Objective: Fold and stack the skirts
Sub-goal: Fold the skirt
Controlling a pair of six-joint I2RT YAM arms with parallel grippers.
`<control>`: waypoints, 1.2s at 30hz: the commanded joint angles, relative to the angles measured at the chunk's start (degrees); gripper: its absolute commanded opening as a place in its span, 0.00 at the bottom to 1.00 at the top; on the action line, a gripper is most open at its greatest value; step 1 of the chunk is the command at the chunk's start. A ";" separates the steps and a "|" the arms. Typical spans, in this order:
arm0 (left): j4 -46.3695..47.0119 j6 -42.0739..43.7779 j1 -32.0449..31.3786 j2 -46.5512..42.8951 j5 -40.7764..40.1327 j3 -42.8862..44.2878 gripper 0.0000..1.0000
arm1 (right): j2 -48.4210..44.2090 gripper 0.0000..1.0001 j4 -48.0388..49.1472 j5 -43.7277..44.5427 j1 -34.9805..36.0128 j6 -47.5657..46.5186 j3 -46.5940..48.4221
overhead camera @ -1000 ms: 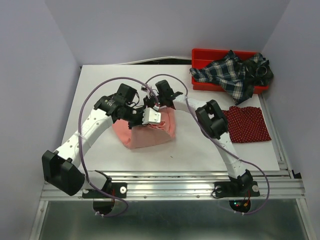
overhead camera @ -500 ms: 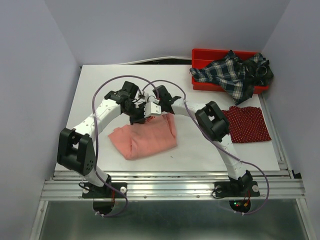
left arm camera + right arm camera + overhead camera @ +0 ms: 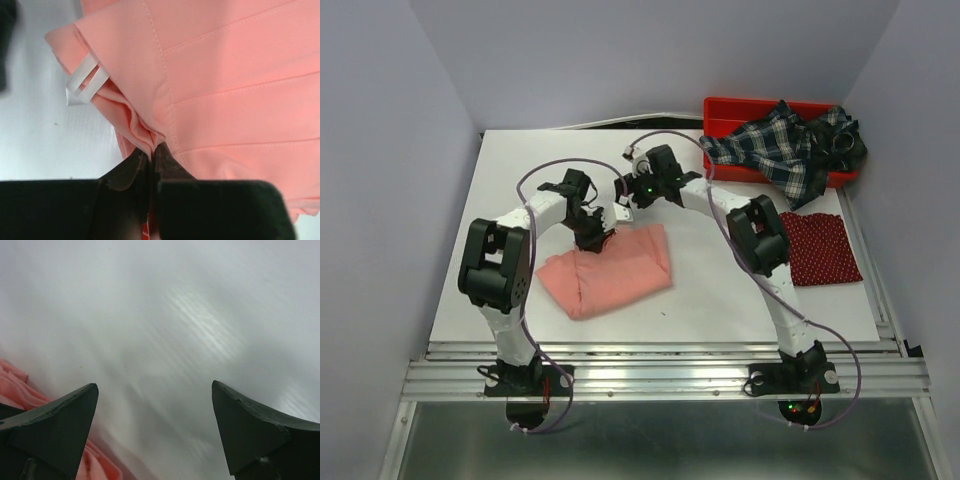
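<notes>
The salmon-pink skirt [image 3: 617,272] is over on my left gripper's side, so next my right gripper moves back while my left gripper pulls it toward the dotted skirt [image 3: 823,249].
The salmon-pink skirt [image 3: 610,268] lies folded on the white table [image 3: 520,180], left of middle. My left gripper [image 3: 592,238] sits at its far edge. In the left wrist view that gripper [image 3: 151,149] is shut on a pinched fold of the pink skirt [image 3: 225,75], beside a white hanger ribbon [image 3: 82,86]. My right gripper [image 3: 622,203] hovers just beyond that edge, and the right wrist view shows it [image 3: 155,387] open and holding nothing, with a strip of pink cloth [image 3: 15,385] at lower left. The dark red dotted skirt [image 3: 817,248] lies flat at the right. The plaid skirt [image 3: 785,145] is crumpled at back right.
A red plastic bin [image 3: 740,108] stands at the back right corner with the plaid cloth draped over it. Grey walls close in on the left, back and right. The metal rail [image 3: 660,375] with both arm bases runs along the near edge.
The pink skirt was lifted and bunched between both grippers; it now lies flat. The right gripper opened, let go of it and drew back toward the far side. The left arm swung in.
</notes>
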 commanded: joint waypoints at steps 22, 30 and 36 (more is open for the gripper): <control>2.63 -31.63 10.49 -13.33 5.10 2.50 0.99 | -32.69 0.91 -5.27 -19.98 5.93 5.98 -31.81; 3.25 -33.21 5.67 -10.45 0.54 -5.15 0.99 | -18.90 0.89 -5.80 -12.00 6.56 10.20 -31.72; 10.36 -38.13 1.18 0.08 -3.07 -4.64 0.97 | -16.06 0.89 -5.54 -5.76 -0.99 15.21 -34.71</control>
